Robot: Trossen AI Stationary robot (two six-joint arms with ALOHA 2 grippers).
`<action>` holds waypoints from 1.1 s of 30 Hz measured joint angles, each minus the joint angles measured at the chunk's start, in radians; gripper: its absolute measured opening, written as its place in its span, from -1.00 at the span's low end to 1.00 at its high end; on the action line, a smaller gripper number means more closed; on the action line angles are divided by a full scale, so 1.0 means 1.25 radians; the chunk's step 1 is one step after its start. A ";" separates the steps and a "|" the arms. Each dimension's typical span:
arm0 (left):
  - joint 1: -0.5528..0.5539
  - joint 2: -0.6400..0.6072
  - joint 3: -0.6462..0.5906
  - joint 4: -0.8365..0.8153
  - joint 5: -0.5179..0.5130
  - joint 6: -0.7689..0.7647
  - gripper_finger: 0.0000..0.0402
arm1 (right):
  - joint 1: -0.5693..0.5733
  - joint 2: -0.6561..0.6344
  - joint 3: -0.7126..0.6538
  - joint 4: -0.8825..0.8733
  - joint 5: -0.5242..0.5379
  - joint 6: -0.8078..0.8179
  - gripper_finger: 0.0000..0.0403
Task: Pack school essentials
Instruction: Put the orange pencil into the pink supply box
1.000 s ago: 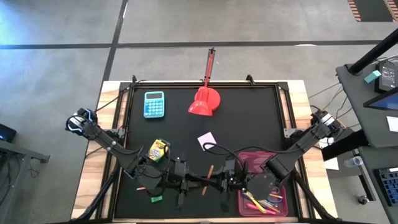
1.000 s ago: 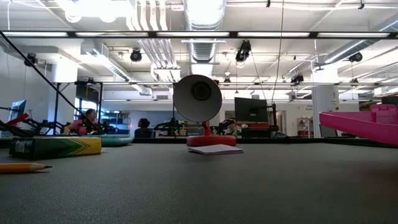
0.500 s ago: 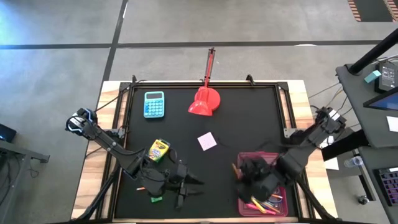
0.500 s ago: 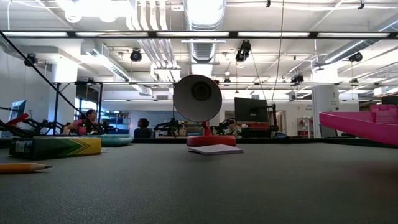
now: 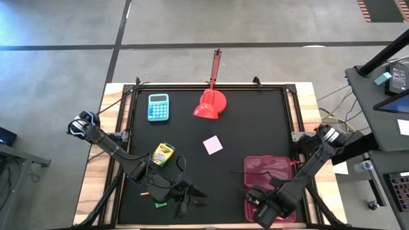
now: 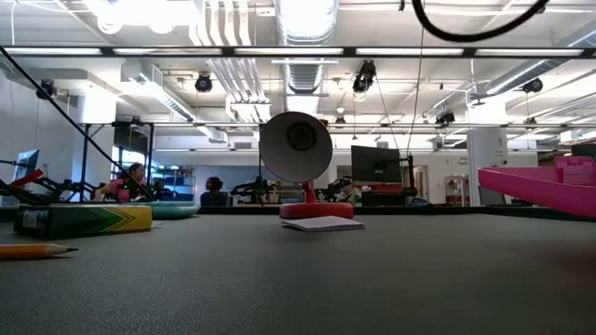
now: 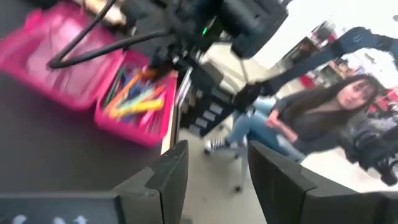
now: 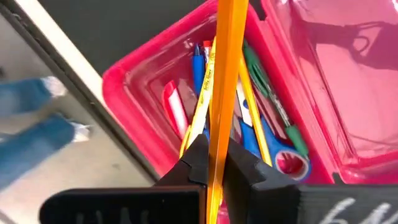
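Note:
My left gripper should hand that pencil (image 5: 145,193) to my right gripper, because it is the other pencil and lies by the crayon box, across the mat from the pencil case (image 5: 267,167).
The open pink pencil case (image 5: 267,170) lies at the table's near right, its tray (image 8: 149,93) holding pens, pencils and blue-handled scissors (image 8: 283,158). My right gripper (image 5: 265,204) hovers over the tray, shut on an orange pencil (image 8: 227,56). My left gripper (image 5: 190,193) is open and empty at the near middle, its fingers (image 7: 171,177) apart. The yellow-green crayon box (image 5: 163,154) and the pale pink note pad (image 5: 213,144) lie flat on the mat. Another pencil (image 6: 33,249) and a small green item (image 5: 160,204) lie near the left arm. My right gripper pinches the orange pencil's shaft (image 8: 219,134) between its two fingers (image 8: 196,158). It points slanting down from above the case. The pencil runs on past the fingertips over the tray and is lifted clear of it.
A light-blue calculator (image 5: 158,107) and a red domed lamp (image 5: 209,104) with a red stick are at the far side. The case's open lid (image 5: 265,167) lies flat beside the tray. A person (image 7: 311,118) sits beyond the table's near right edge.
My right gripper, which was beside my left gripper at the near middle with the orange pencil, has carried the pencil toward the table's right edge, then toward the near edge over the case's tray. My left gripper has stayed about where it was.

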 joint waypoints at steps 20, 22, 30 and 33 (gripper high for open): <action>-0.051 0.002 -0.016 -0.481 0.101 -0.263 -0.25 | 0.000 0.109 -0.001 -0.016 -0.004 -0.227 -0.94; -0.051 0.002 -0.035 -0.500 0.115 -0.274 -0.25 | 0.001 0.110 -0.004 -0.013 -0.004 -0.214 -0.94; -0.072 0.006 -0.144 -0.505 0.134 -0.271 -0.25 | 0.002 0.108 -0.004 -0.011 -0.003 -0.160 -0.69; -0.075 0.006 -0.180 -0.502 0.134 -0.265 -0.25 | 0.002 0.108 -0.004 -0.012 -0.004 -0.159 -0.51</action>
